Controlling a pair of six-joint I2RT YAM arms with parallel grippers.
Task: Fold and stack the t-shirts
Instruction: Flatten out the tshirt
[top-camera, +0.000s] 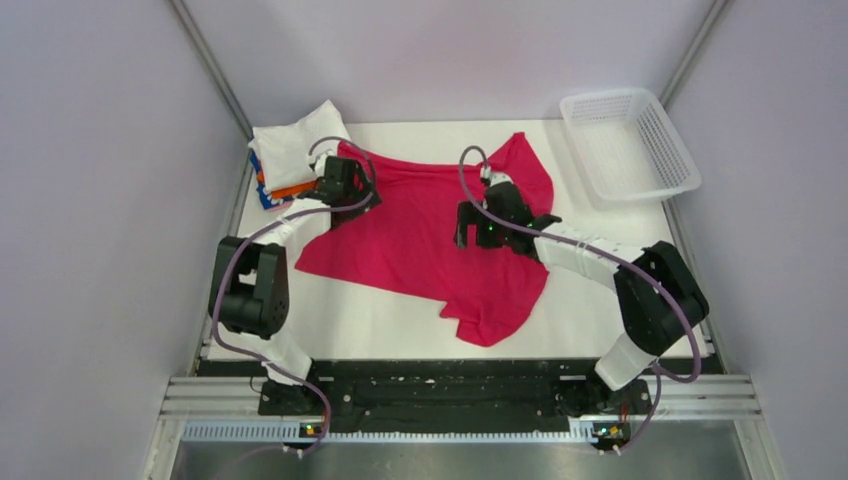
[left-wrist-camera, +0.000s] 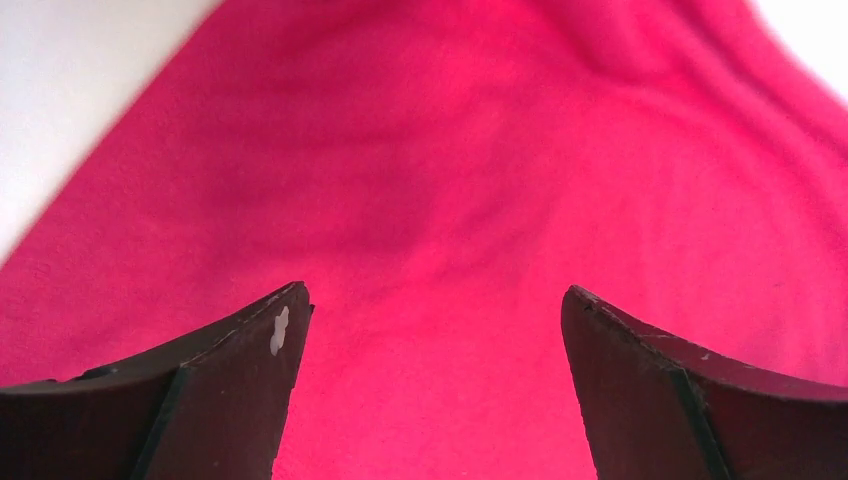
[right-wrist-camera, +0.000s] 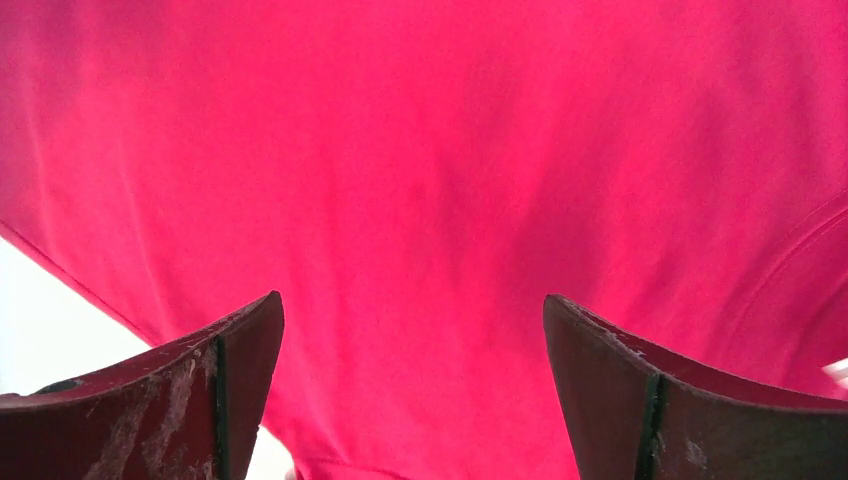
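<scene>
I should use my left gripper and my right gripper to pull the t-shirt toward the black rail (top-camera: 440, 380) before I fold it, because the crimson-pink t-shirt's far edge (top-camera: 352, 150) is next to the folded stack.
A crimson-pink t-shirt (top-camera: 420, 240) lies spread and rumpled on the white table, and fills the left wrist view (left-wrist-camera: 450, 180) and the right wrist view (right-wrist-camera: 430, 160). My left gripper (top-camera: 340, 185) is open just above the shirt's far left part; its fingers (left-wrist-camera: 250, 380) stand wide apart with nothing between them. My right gripper (top-camera: 480, 225) is open above the shirt's right middle, its fingers (right-wrist-camera: 620, 390) also wide apart and empty. A stack of folded shirts (top-camera: 290, 155), white on top with orange and blue-patterned edges below, sits at the far left corner.
A white plastic mesh basket (top-camera: 630, 145) stands at the far right, partly over the table's (top-camera: 600, 310) edge. Grey walls close in both sides. The arm bases and a black rail run along the near edge.
</scene>
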